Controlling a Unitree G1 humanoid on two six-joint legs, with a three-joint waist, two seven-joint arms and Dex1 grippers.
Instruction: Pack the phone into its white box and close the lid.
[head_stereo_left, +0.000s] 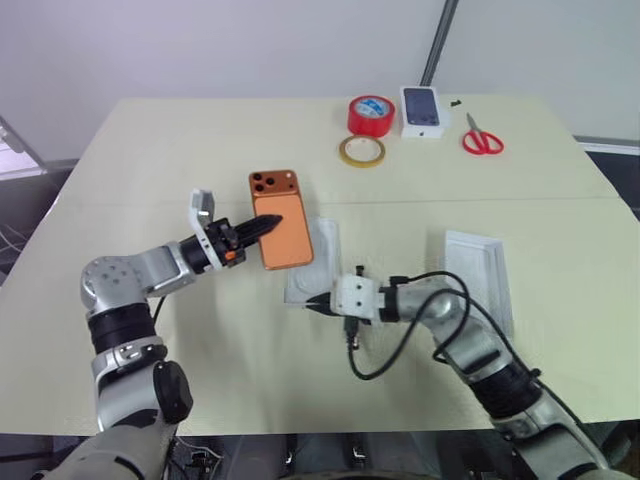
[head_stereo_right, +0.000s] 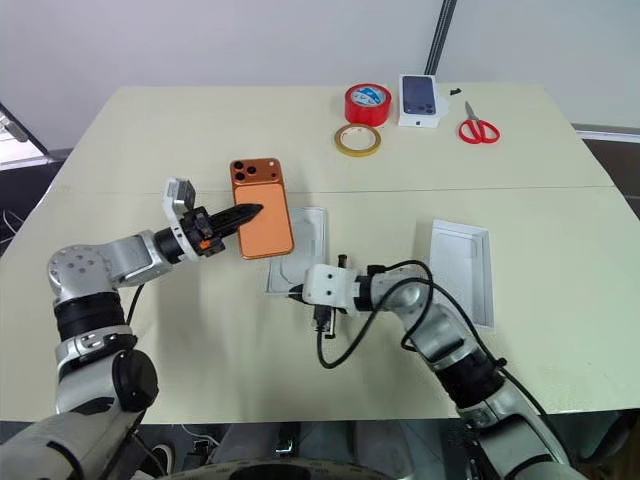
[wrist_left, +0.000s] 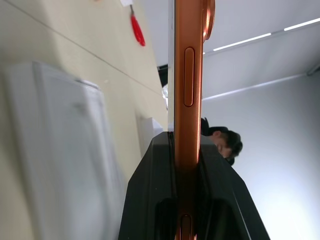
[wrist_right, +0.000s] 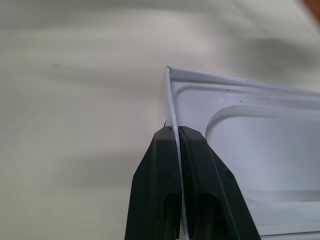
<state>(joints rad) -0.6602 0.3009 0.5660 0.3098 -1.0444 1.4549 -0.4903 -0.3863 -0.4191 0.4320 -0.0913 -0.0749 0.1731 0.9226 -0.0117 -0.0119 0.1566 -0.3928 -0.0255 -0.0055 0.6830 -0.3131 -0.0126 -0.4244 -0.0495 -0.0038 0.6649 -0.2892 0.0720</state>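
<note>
My right gripper's finger is inside the white box's near rim (head_stereo_left: 299, 301), so that gripper should move back and my left gripper should put the phone into the box's hollow (head_stereo_left: 322, 268).
My left gripper (head_stereo_left: 265, 226) is shut on the orange phone (head_stereo_left: 275, 195) and holds it flat in the air, camera cluster at the far end. The left wrist view shows the phone (wrist_left: 189, 75) edge-on between the black fingers (wrist_left: 150, 200). Below and right of the phone lies the white box (head_stereo_left: 325, 240), its floor covered by a thin white moulded insert (wrist_right: 260, 145) with a rounded recess. My right gripper (head_stereo_left: 312, 305) is shut on the white box's thin side wall at the near corner, seen between its fingers (wrist_right: 160, 165). The plain white lid (head_stereo_left: 478, 265) lies to the right.
At the table's far side sit a red tape roll (head_stereo_left: 371, 113), a yellow tape ring (head_stereo_left: 361, 151), a small white box with a phone picture (head_stereo_left: 423, 110) and red scissors (head_stereo_left: 482, 138). A black cable (head_stereo_left: 380, 365) loops beside my right wrist.
</note>
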